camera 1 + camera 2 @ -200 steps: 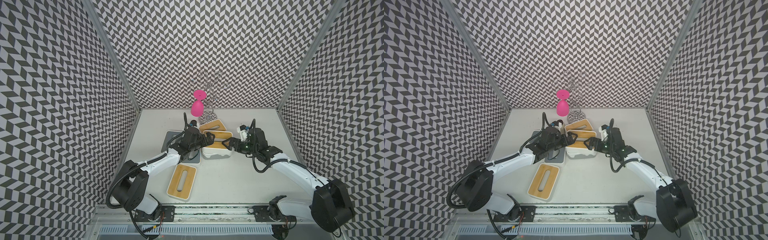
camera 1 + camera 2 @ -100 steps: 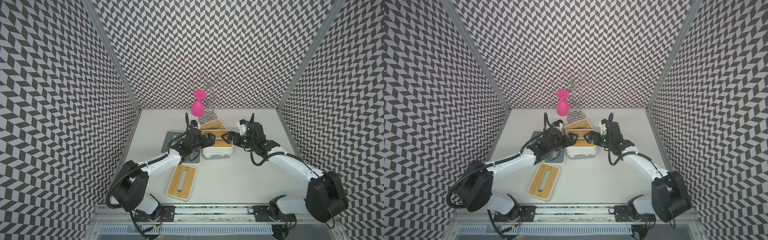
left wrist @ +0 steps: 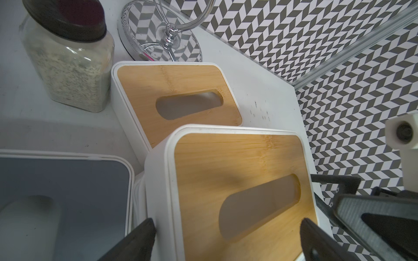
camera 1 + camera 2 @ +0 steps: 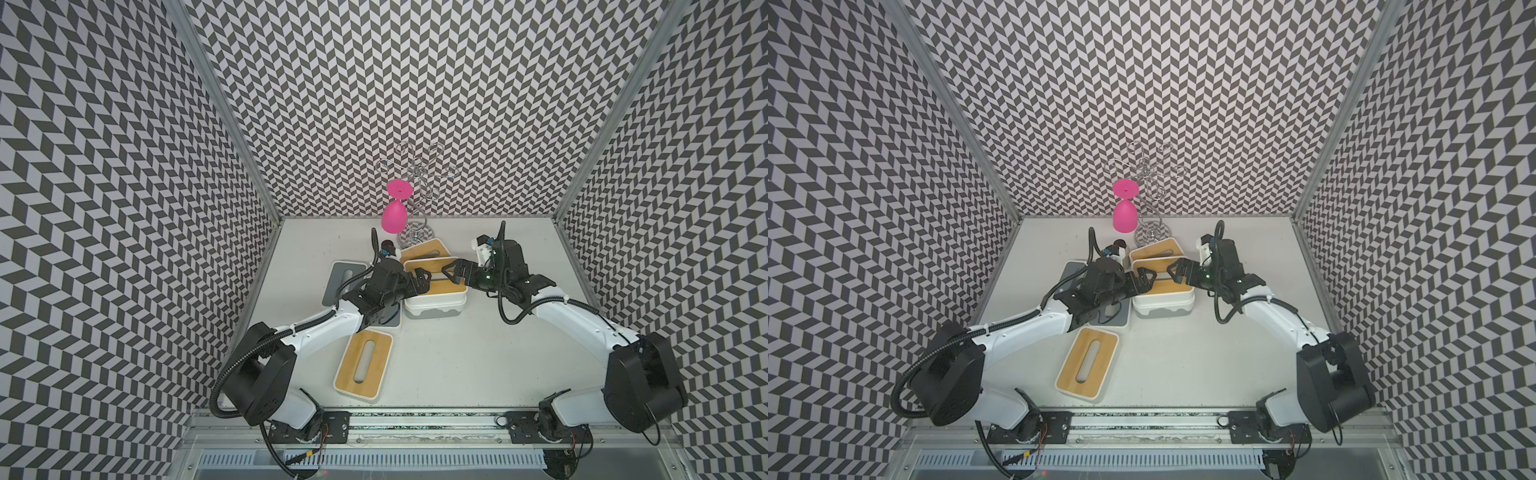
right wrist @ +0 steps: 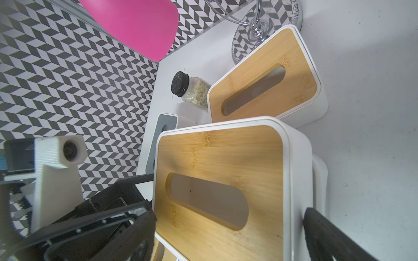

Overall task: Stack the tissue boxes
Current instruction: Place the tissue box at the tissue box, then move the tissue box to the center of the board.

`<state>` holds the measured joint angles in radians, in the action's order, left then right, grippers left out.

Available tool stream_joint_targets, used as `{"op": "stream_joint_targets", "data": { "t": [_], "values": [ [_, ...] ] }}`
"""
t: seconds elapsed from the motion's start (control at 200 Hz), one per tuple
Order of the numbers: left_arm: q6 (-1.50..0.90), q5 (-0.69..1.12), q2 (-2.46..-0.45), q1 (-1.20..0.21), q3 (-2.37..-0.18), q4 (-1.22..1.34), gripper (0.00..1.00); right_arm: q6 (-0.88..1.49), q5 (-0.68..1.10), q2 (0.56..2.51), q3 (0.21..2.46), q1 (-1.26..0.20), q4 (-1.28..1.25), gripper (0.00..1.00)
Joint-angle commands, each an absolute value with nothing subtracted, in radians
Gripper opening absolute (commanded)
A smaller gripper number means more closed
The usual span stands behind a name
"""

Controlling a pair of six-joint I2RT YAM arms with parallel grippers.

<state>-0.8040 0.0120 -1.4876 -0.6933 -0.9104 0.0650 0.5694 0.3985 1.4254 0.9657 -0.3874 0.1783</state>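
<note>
The stack is too close to the bamboo-lidded box (image 3: 141, 139) behind it and to the grey-lidded box. I should first move the stack (image 4: 436, 301) out of the way toward my right gripper.
A bamboo-lidded tissue box (image 4: 434, 268) sits askew on top of a white tissue box (image 4: 434, 305) at mid-table. My left gripper (image 4: 422, 280) is open at its left end, one fingertip (image 3: 147, 226) against the white side wall and the other at the lid's far edge. My right gripper (image 5: 228, 214) is open over the opposite end, its jaws standing either side of the box's width. A second bamboo-lidded box (image 4: 424, 249) lies just behind, a third (image 4: 363, 365) near the front. A grey-lidded box (image 4: 345, 276) lies left; another grey one (image 4: 1117, 316) is mostly hidden under my left arm.
A pink goblet (image 4: 394, 216) hangs upside down on a chrome wire rack (image 4: 415, 199) at the back wall. A small dark-capped jar (image 3: 67, 67) stands between the rack's base and the grey box. Patterned walls close in three sides.
My right gripper has moved a little toward the back over the stack's right end and now straddles the top box. The left gripper and the boxes have barely moved.
</note>
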Motion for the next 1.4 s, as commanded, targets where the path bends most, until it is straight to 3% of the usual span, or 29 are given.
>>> {"op": "stream_joint_targets", "data": {
  "t": [0.0,0.295,0.541,0.711,1.397],
  "values": [
    [-0.797,0.056,-1.464,-0.703,-0.929,0.108,1.0,0.565,0.456,1.393,0.985,-0.391,0.147,0.99],
    [-0.81,0.083,-1.368,-0.635,-0.858,0.103,0.99,0.578,0.437,1.311,0.934,-0.343,0.147,0.99],
    [-0.82,0.155,-1.346,-0.57,-0.792,0.126,0.92,0.601,0.518,1.303,0.86,-0.257,0.1,0.99],
    [-0.824,0.243,-1.37,-0.536,-0.749,0.216,0.99,0.607,0.602,1.323,0.818,-0.239,0.046,0.99],
    [-0.794,0.348,-1.567,-0.569,-0.826,0.308,1.0,0.608,0.622,1.326,0.767,-0.238,0.044,0.99]
  ]
}}
